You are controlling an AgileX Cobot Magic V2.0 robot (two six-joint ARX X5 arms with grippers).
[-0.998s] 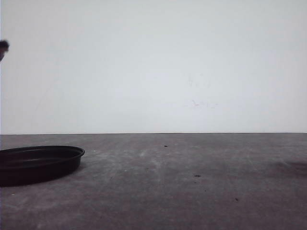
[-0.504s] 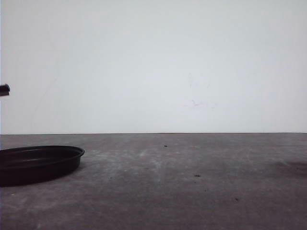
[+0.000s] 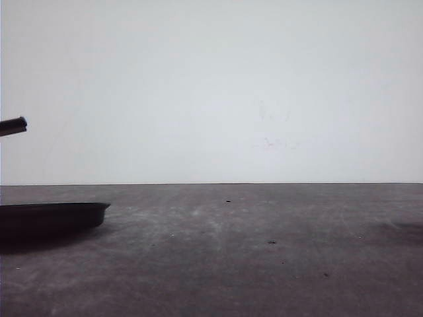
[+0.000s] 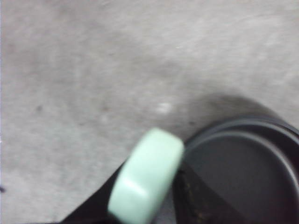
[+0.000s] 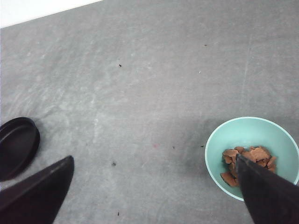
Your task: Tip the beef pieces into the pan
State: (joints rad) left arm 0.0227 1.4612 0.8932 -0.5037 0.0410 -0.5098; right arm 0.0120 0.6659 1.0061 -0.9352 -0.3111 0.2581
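The robot's left gripper is on the pan's handle (image 4: 145, 175), far from the teal bowl, so the right gripper should take hold of the bowl's rim (image 5: 296, 148) before it pours over the lifted pan.
The black pan (image 3: 53, 216) sits at the left edge of the front view, with its rim seen nearly edge-on. In the left wrist view its pale mint-green handle (image 4: 147, 175) lies between the dark fingers of my left gripper (image 4: 147, 198), which is shut on it; the pan's bowl (image 4: 243, 172) is beside it. My right gripper (image 5: 154, 157) hangs open and wide above the table. The beef pieces (image 5: 247, 163) lie in a teal bowl (image 5: 224, 135), partly under one fingertip (image 5: 254, 182). The pan (image 5: 16, 147) also shows far off to the other side.
A dark bar (image 3: 13, 125) pokes in at the left edge of the front view, above the pan. The grey table (image 3: 264, 251) stretches to a white wall (image 3: 211, 86). Small dark specks (image 5: 113, 164) dot the surface.
The pan has shifted left and its rim now looks flatter, the inside no longer visible. The dark bar at the left edge has dropped lower and reached further into view.
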